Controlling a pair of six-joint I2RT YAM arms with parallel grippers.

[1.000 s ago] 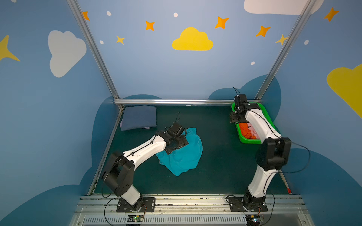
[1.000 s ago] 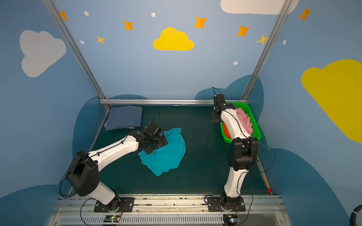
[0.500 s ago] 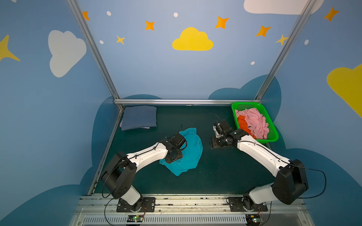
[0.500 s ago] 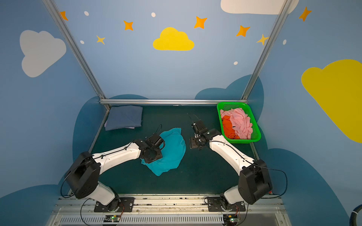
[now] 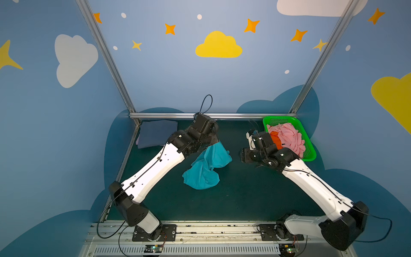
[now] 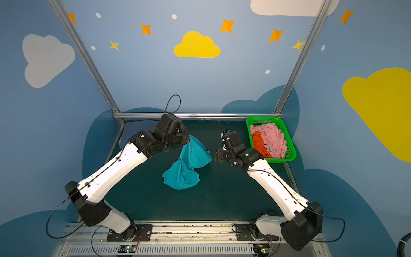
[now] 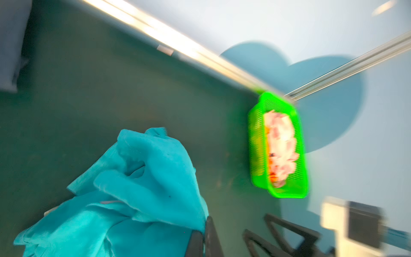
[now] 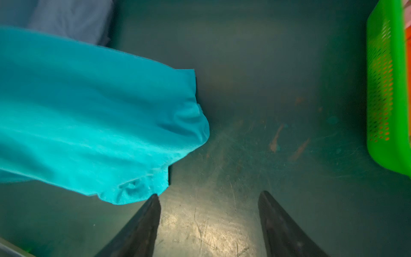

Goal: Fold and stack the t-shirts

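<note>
My right gripper should grab the edge (image 5: 226,153) of the t-shirt that faces it and my left gripper should pull away, because the teal t-shirt hangs crumpled (image 5: 207,166) from my left gripper alone.
The teal t-shirt (image 5: 206,164) (image 6: 189,162) hangs crumpled from my left gripper (image 5: 214,141) (image 7: 203,227), which is shut on its upper edge; the lower part rests on the dark green table (image 5: 233,195). Just right of the shirt, low over the table, my right gripper (image 5: 242,155) (image 8: 208,193) is open and holds nothing, one fingertip (image 8: 153,200) next to the cloth's hem (image 8: 133,187). A folded slate-blue t-shirt (image 5: 155,135) (image 8: 71,17) lies at the back left. A pink t-shirt (image 5: 289,135) and an orange t-shirt (image 5: 278,138) lie bunched in the basket.
The green perforated basket (image 5: 280,118) (image 6: 289,155) (image 8: 387,89) stands at the back right corner, close behind my right wrist. A metal rail (image 5: 222,115) runs along the table's back edge, with blue walls at the back, left and right.
My left gripper has shut on the teal t-shirt and lifted it up and toward the back. My right arm has swung from the basket to the middle, beside the shirt.
</note>
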